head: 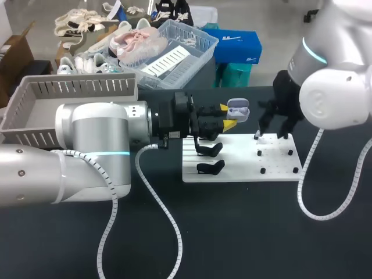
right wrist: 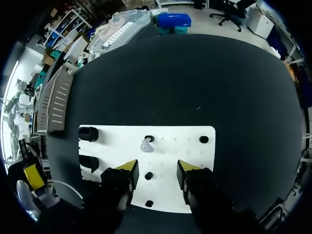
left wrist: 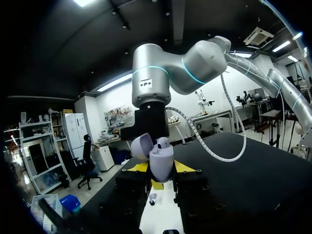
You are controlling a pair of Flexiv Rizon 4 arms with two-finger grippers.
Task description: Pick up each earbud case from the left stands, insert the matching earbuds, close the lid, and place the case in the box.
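Note:
My gripper is about to lift the lavender earbud (head: 257, 133), which sits on a black peg (head: 256, 138) like the empty ones nearby. The earbud will come up and leave the peg behind.
My left gripper (head: 228, 118) is shut on a lavender earbud case (head: 238, 108) and holds it above the far edge of the white board (head: 241, 160). In the left wrist view the case (left wrist: 161, 161) sits between the yellow tips with its lid open and one earbud (left wrist: 163, 143) showing inside. My right gripper (head: 272, 135) hangs open over the board's right part. In the right wrist view a loose lavender earbud (right wrist: 146, 145) lies on the board (right wrist: 170, 134), just ahead of the open right gripper (right wrist: 158, 170). Two empty black stands (head: 209, 150) are on the board's left.
A grey slotted box (head: 75, 96) stands at the table's far left, behind my left arm. Small black pegs (head: 263, 171) dot the board's right half. A clear basket (head: 180, 49) lies beyond the far edge.

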